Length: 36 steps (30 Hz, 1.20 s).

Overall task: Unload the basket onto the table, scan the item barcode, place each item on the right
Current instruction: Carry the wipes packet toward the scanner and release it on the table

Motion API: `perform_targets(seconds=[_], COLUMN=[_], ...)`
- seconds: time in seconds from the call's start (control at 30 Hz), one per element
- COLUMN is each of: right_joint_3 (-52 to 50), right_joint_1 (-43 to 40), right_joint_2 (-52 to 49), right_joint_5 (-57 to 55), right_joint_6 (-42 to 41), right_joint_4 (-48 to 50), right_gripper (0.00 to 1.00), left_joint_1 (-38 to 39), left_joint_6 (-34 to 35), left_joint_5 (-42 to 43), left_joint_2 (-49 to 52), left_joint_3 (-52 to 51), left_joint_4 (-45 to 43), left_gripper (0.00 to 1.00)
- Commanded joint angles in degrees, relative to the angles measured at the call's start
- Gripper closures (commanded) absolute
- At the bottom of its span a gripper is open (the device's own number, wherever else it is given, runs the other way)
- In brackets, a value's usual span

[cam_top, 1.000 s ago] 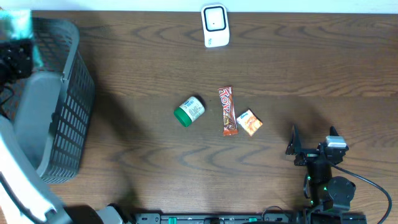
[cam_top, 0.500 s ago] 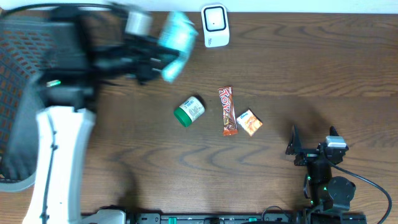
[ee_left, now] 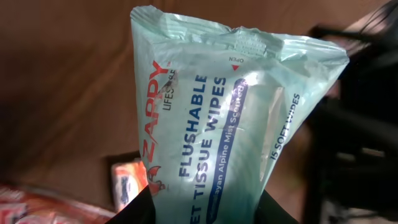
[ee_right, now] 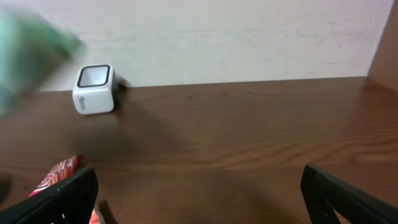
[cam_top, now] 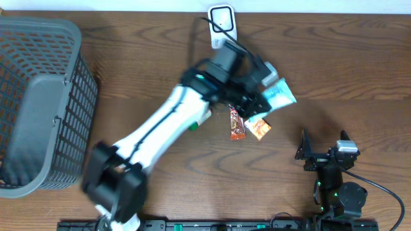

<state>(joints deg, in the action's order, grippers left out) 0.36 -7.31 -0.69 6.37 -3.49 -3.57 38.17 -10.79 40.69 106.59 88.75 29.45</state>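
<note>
My left gripper should go down next until the wipes pack rests on the wood beyond the orange packet, then let go, because the wipes pack's loose end (cam_top: 285, 95) reaches over open wood (cam_top: 293, 81) there.
My left gripper (cam_top: 263, 90) is shut on a pale teal pack of flushable wipes (cam_top: 280, 95), held in the air above the snacks at mid-table. In the left wrist view the pack (ee_left: 230, 118) fills the frame, printed face toward the camera, and the black fingers (ee_left: 144, 208) clamp its lower end. No barcode shows on that face. The white scanner (cam_top: 222, 27) stands at the table's far edge, behind the pack. From the right wrist the scanner (ee_right: 94, 89) sits far left, and the pack (ee_right: 28, 56) is a green blur. My right gripper (cam_top: 323, 144) rests open at the near right.
A red chocolate bar (cam_top: 236, 125) and a small orange packet (cam_top: 259, 127) lie under the left arm. A green-capped bottle (cam_top: 191, 126) is mostly hidden by that arm. A grey mesh basket (cam_top: 38, 102) fills the left side.
The left arm has swung from the basket rightward across the table, carrying the wipes pack past the scanner to above the snacks. The right arm has not moved.
</note>
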Motion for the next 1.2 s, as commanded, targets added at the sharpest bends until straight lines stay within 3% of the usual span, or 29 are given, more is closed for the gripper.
perform_targets(seconds=[0.0,0.17,0.4,0.47,0.6,0.8,0.93,1.0,1.03,1.07,1.17], right_joint_3=[0.0,0.0,0.0,0.0,0.0,0.0,0.0,0.0,0.0,0.0,0.0], right_joint_1=[0.6,0.6,0.6,0.6,0.6,0.6,0.6,0.6,0.6,0.6,0.6], right_joint_2=[0.3,0.3,0.3,0.3,0.3,0.3,0.3,0.3,0.3,0.3,0.3], right_joint_5=[-0.1,-0.1,-0.1,-0.1,-0.1,-0.1,-0.1,-0.1,-0.1,-0.1,-0.1], right_joint_6=[-0.7,-0.7,-0.7,-0.7,-0.7,-0.7,-0.7,-0.7,-0.7,-0.7,-0.7], right_joint_4=[-0.2,-0.2,-0.2,-0.2,-0.2,-0.2,-0.2,-0.2,-0.2,-0.2,-0.2], right_gripper=[0.01,0.01,0.01,0.01,0.01,0.01,0.01,0.01,0.01,0.01,0.01], left_joint_1=[2.3,3.6,3.5,3.5,3.7,3.7,3.7,3.7,3.7,3.7,3.8], left_joint_6=[-1.2,-1.2,-1.2,-0.3,7.9,12.1,12.3,14.2,15.1,16.2,17.3], left_joint_5=[-5.7,-11.4,-27.8,-28.1,-28.1,-27.5,-23.6,-22.6,-22.0,-21.6,-21.6], left_joint_2=[4.3,8.7,16.7,18.5,21.3,22.1,22.1,21.8,21.6,21.3,19.7], left_joint_3=[0.4,0.4,0.4,0.4,0.4,0.4,0.4,0.4,0.4,0.4,0.4], left_joint_4=[-3.4,-10.2,-20.3,-24.3,-31.3,-31.8,-30.1,-29.0,-28.6,-28.3,-27.6], left_gripper=[0.66,0.65,0.65,0.65,0.6,0.58,0.49,0.38,0.16,0.01,0.02])
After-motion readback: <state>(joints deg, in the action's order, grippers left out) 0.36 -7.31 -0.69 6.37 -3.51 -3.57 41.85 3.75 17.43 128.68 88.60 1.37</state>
